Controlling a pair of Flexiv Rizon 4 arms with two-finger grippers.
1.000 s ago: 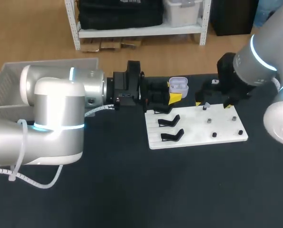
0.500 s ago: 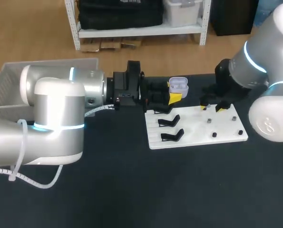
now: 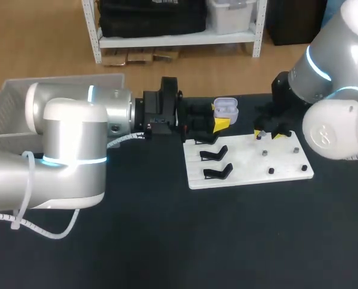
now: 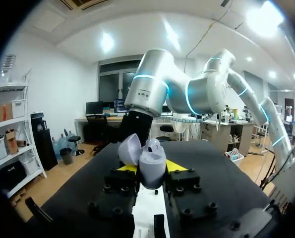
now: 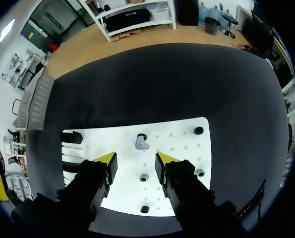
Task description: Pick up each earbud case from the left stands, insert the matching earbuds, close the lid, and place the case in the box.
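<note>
The lavender earbud (image 5: 142, 144) sits on a dark peg (image 5: 143, 135) like the empty ones nearby, so the peg will stay behind when the robot lifts the earbud.
A lavender earbud case (image 4: 151, 163) with its lid up sits between the yellow tips of my left gripper (image 4: 152, 167), which is shut on it. In the head view this case (image 3: 225, 108) hangs just behind the white board (image 3: 251, 164), held by the left gripper (image 3: 218, 116). My right gripper (image 3: 265, 134) hovers over the board's far edge. In the right wrist view it (image 5: 136, 157) stands open, and a small lavender earbud (image 5: 142, 143) stands on the board (image 5: 179, 144) just ahead of the gap between its tips, untouched.
Black case stands (image 3: 215, 154) occupy the board's left part, and small dark pegs (image 3: 271, 171) dot its right part. A pale box (image 3: 10, 102) stands at the table's far left behind my left arm. Dark tabletop stretches in front of the board.
My right arm has swung left and down over the board's far edge, and its fingers have drawn closer together. The left arm and the case have not moved.
</note>
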